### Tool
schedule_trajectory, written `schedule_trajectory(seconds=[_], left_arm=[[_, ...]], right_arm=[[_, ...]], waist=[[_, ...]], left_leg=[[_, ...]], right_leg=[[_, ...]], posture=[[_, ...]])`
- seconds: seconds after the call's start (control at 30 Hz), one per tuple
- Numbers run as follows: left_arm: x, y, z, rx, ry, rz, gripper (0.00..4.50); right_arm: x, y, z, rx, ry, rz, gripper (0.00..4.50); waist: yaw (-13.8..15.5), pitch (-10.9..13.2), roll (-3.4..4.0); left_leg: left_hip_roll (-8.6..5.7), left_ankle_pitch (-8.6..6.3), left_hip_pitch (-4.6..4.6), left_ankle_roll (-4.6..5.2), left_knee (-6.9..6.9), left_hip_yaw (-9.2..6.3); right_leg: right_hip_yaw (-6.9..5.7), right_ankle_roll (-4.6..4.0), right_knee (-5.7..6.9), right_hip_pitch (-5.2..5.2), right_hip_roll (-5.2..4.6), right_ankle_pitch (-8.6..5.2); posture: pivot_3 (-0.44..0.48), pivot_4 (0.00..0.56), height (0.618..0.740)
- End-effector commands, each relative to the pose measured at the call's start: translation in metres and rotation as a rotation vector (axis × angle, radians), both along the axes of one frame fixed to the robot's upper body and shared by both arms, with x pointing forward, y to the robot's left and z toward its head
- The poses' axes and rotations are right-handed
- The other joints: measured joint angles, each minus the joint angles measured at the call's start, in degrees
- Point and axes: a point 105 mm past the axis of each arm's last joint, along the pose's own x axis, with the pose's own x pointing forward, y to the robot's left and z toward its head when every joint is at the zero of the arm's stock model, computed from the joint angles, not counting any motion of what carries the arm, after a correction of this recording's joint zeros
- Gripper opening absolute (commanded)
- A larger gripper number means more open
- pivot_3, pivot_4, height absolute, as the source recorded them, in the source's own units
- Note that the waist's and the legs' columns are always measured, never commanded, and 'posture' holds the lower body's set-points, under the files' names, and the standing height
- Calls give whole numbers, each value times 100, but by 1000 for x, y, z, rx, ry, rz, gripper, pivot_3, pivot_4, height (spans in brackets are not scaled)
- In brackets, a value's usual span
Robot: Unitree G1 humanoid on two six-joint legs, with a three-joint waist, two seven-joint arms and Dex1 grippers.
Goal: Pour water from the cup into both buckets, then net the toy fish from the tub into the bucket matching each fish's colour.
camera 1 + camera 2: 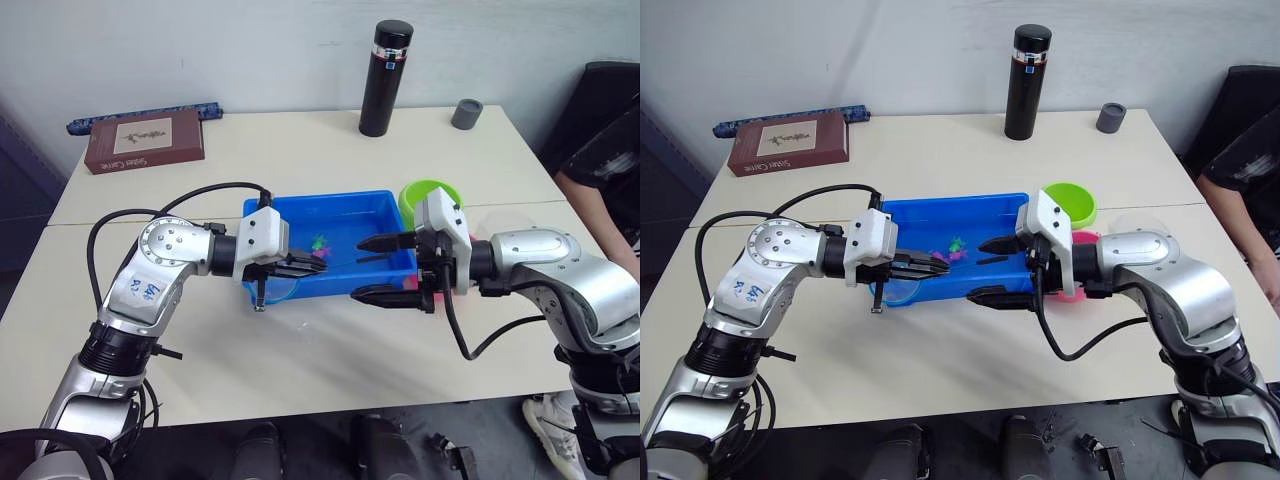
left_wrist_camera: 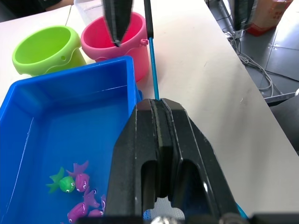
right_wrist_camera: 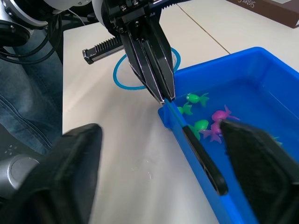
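The net's hoop should be held out in front when I lift a fish with my right gripper, since the handle's free end points out from my left gripper for my right gripper to take next.
My left gripper is shut on the net's handle at the front rim of the blue tub. The net's light blue hoop hangs behind the fingers, over the table. The thin handle runs along the tub's front rim toward my right gripper, which is open with the handle's dark end between its fingers. Pink and green toy fish lie in the tub. The green bucket and the pink bucket stand at the tub's right end. The clear cup is to the right of them.
At the table's back stand a tall black flask and a small grey cup. A brown book and a long blue patterned object lie at the back left. A person sits at the right edge.
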Motion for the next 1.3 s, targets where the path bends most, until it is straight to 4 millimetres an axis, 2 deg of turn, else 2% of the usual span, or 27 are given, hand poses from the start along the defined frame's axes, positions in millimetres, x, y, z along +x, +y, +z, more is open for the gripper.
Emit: schedule_trajectory(seconds=[0.03,0.17,0.77,0.83,0.87,0.97,1.0,1.2,1.3], left_arm=[[-1,0,15,-13,-61,-5,0],[-1,0,15,-10,-62,-8,0],[0,-1,16,-28,-58,-6,0],[2,-1,18,-37,-51,6,697],[2,-1,18,-38,-51,8,901],[2,-2,19,-39,-72,7,2263],[2,-2,20,-42,-72,4,2594],[2,-4,23,-62,-60,-1,2594],[0,-6,34,-107,-47,0,2594]], right_arm=[[-8,5,4,13,-18,43,2027],[-10,5,2,11,-10,48,65],[-12,5,1,10,-10,47,26],[-12,5,1,10,-11,46,0],[-12,5,1,10,-12,46,0],[-11,6,2,12,-14,47,0],[-11,6,2,13,-13,47,0],[-11,6,2,12,-12,47,0],[-10,6,2,11,-10,42,0]], waist=[[-1,0,0],[1,0,0],[1,0,0],[2,0,0],[4,0,0],[5,0,0],[3,0,0],[5,0,0],[10,0,0]], left_leg=[[0,0,0,0,0,0],[0,0,0,0,1,0],[0,0,0,0,4,-1],[0,0,0,0,4,-1],[0,0,1,1,4,-1],[0,0,0,1,5,-1],[0,0,0,0,5,-1],[0,0,1,1,6,-1],[0,0,1,1,6,-2]], right_leg=[[0,0,0,0,0,0],[0,0,1,0,0,0],[0,1,3,1,1,0],[0,1,3,1,1,0],[0,1,3,2,1,0],[0,1,3,2,1,1],[0,1,3,2,1,1],[0,1,3,3,1,1],[0,1,3,3,1,1]], posture=[[0,150,740],[0,150,740],[0,150,740],[0,150,740],[0,150,740],[0,150,740],[0,150,740],[0,150,740],[0,150,740]])
